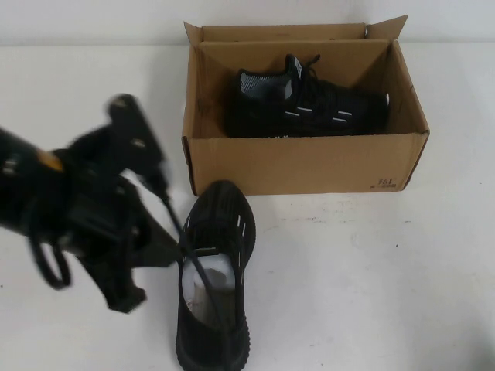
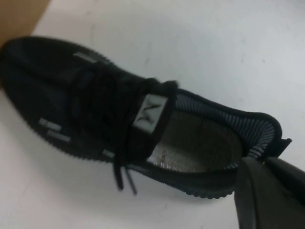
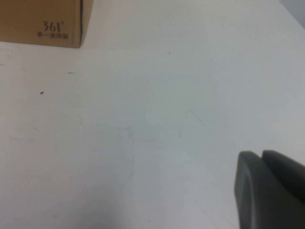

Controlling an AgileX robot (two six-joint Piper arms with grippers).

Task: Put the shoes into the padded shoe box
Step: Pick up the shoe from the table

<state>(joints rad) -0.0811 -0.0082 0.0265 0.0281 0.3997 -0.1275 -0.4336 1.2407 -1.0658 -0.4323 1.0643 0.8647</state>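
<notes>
The black sneaker's heel end is under my slanted left gripper, so I should square my gripper, move toward the box and grasp the sneaker by its tongue.
The brown shoe box stands open at the back middle of the table. One black sneaker sits upright inside it. The second black sneaker is in front of the box, toe toward it, opening up. My left gripper comes in from the left, still in the air above this sneaker. In the left wrist view its fingers are closed and empty above the striped collar lining of the sneaker near the heel. My right gripper is shut and empty above bare table, out of the high view.
The white table stretches out to the right of the loose sneaker. A corner of the box shows in the left wrist view, and its printed corner shows in the right wrist view. A black cable hangs from the left arm.
</notes>
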